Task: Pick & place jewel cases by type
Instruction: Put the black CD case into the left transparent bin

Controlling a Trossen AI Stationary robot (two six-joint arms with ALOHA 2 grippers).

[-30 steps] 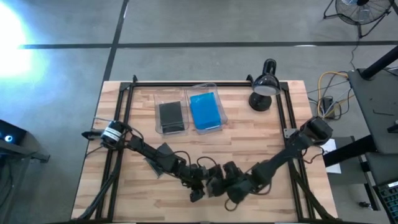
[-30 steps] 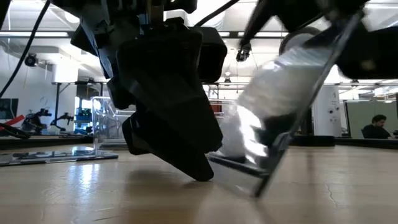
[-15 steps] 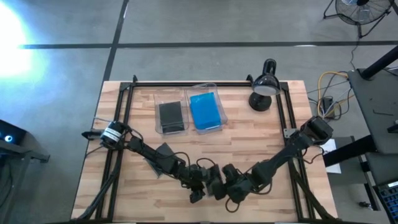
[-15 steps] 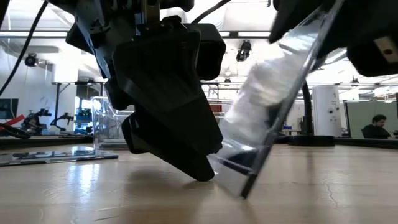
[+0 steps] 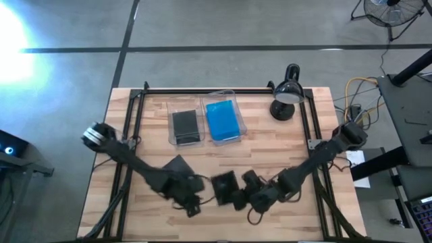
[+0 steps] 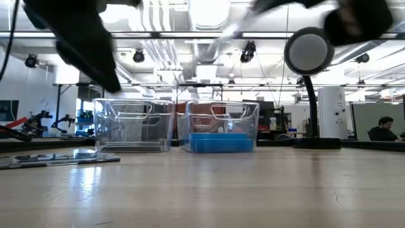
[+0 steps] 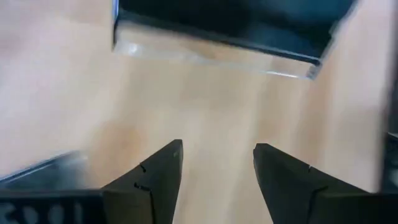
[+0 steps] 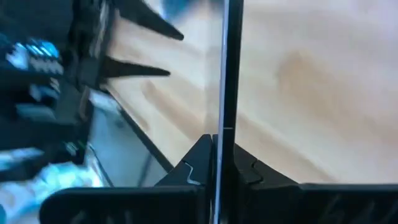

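The dark case (image 5: pixel 225 188) is clear of my left gripper's open fingers. My right gripper continues to go to the tray of dark cases (image 5: pixel 186 126) and lets go there.
My right gripper (image 5: pixel 234 194) is shut on a dark jewel case (image 5: pixel 223 183) above the table's near middle; the right wrist view shows the case edge-on (image 8: pixel 227 74). To its left, my left gripper (image 5: pixel 192 204) is open, its fingers (image 7: pixel 155 171) empty and apart from the case (image 7: pixel 217 25). Another dark grey case (image 5: pixel 177 164) seems to lie flat on the table beside the left arm. At the far side stand two clear trays. One holds dark cases (image 5: pixel 185 126), the other blue cases (image 5: pixel 223 121). My right gripper pinches the dark case between its two fingers at one edge (image 8: pixel 219 140), on the side toward the table's right. The fingers come from the table's right, and the thin case runs straight out from between them. The case is lifted clear of the table.
A black desk lamp (image 5: pixel 287 101) stands at the far right corner and also shows in the low view (image 6: pixel 309 54). A black frame rail (image 5: pixel 223 91) runs along the table's far edge. Bare wood lies between the trays and the grippers.
My right gripper has shut on the tilted dark case and lifted it off the table, out of the low view. My left gripper, which stood against the case's lower edge, has drawn back toward the table's left and up, staying open.
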